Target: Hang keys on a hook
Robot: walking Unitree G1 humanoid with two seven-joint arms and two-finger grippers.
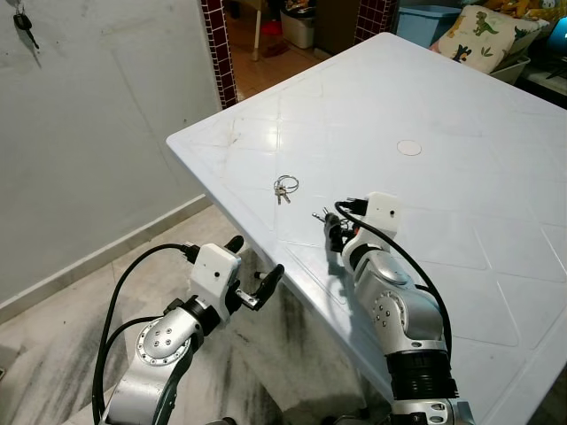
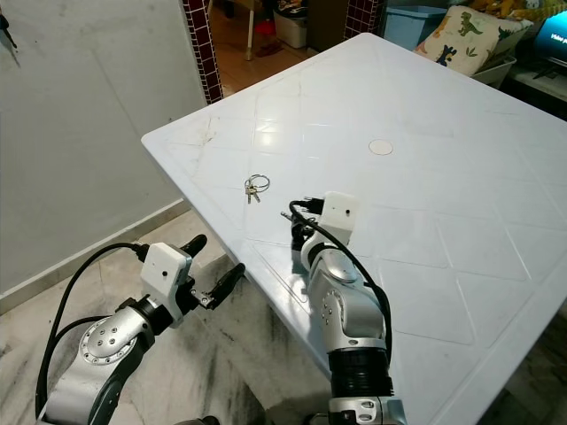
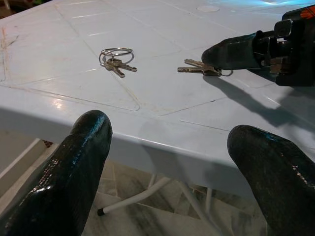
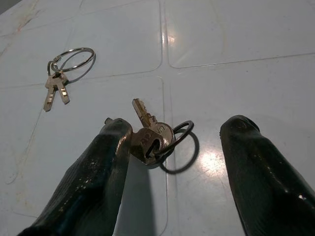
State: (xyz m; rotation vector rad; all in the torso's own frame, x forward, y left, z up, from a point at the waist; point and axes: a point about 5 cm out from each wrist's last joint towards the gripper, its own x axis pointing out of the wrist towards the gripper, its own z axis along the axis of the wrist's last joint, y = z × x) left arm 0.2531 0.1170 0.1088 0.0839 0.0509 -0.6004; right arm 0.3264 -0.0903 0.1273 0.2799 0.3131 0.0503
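Note:
The dark ring (image 4: 189,127) tips up above its shadow (image 4: 195,155), so I expect the ring to stick out past the robot's fingers when the robot carries the keys.
A small bunch of keys on a dark ring (image 4: 153,136) lies on the white table (image 1: 461,204), near its front-left edge. My right gripper (image 4: 174,147) is open and rests low over the table with its fingers either side of this bunch; one finger (image 4: 106,167) touches the key heads. A second set of keys on a silver ring (image 1: 285,187) lies a little farther along the table, apart from both grippers. My left gripper (image 1: 253,264) hangs open and empty below the table's edge, pointing at it. A dark-headed key (image 1: 23,23) hangs high on the grey wall at the far left.
The table's edge and corner (image 1: 177,142) jut out above the left arm, with white legs (image 3: 147,189) beneath. A round cap (image 1: 409,147) is set in the tabletop. Behind the table are brick-tiled doorposts (image 1: 217,49), a blue bin (image 1: 425,19) and a dinosaur cushion (image 1: 483,35).

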